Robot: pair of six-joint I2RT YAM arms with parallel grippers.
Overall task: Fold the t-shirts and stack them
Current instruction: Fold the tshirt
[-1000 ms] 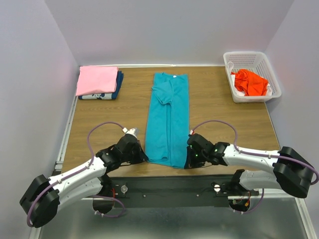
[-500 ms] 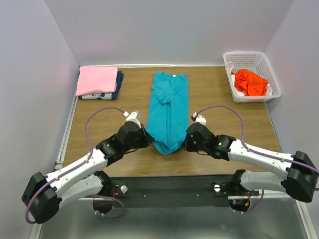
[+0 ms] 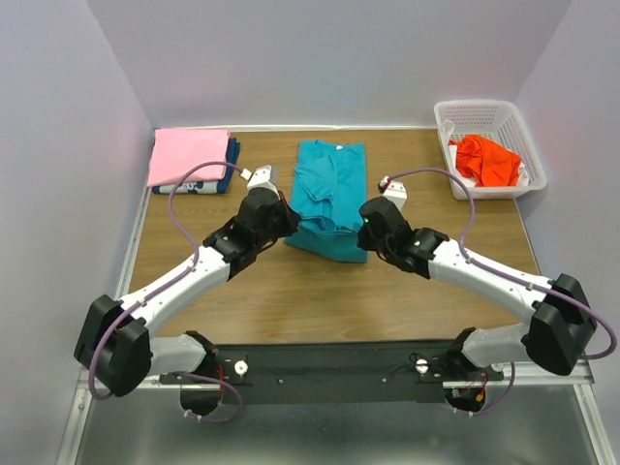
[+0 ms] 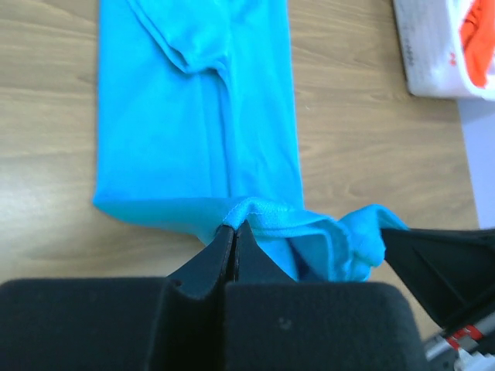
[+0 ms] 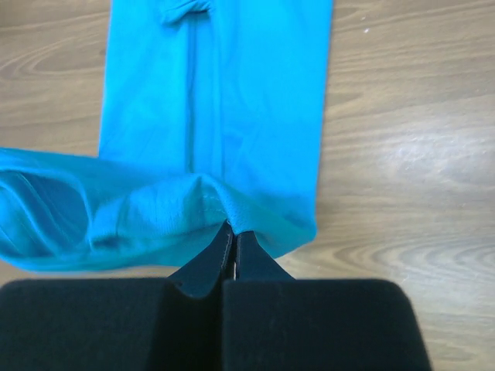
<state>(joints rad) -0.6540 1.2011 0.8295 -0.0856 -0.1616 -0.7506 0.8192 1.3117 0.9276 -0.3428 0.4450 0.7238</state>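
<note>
The hem is held level across the teal t-shirt's width (image 3: 327,226) by both grippers, so my left gripper should go on moving the hem toward the t-shirt's upper part (image 3: 327,194) and let go of it there.
The teal t-shirt (image 3: 329,199) lies lengthwise at the table's middle, its lower half doubled up over the upper part. My left gripper (image 3: 283,221) is shut on the hem's left corner (image 4: 247,210). My right gripper (image 3: 365,225) is shut on the hem's right corner (image 5: 232,212). Both hold the hem lifted above the shirt's middle. The pink t-shirt (image 3: 187,155) lies folded on the dark blue printed one (image 3: 208,184) at the far left. The orange-red t-shirt (image 3: 484,160) lies crumpled in the basket.
The white lattice basket (image 3: 489,114) stands at the far right corner; it also shows in the left wrist view (image 4: 433,54). Grey walls close in the table on three sides. Bare wood lies between the shirt and the near edge.
Both grippers have carried the teal shirt's bottom hem away from the near edge toward the collar, doubling the shirt over itself.
</note>
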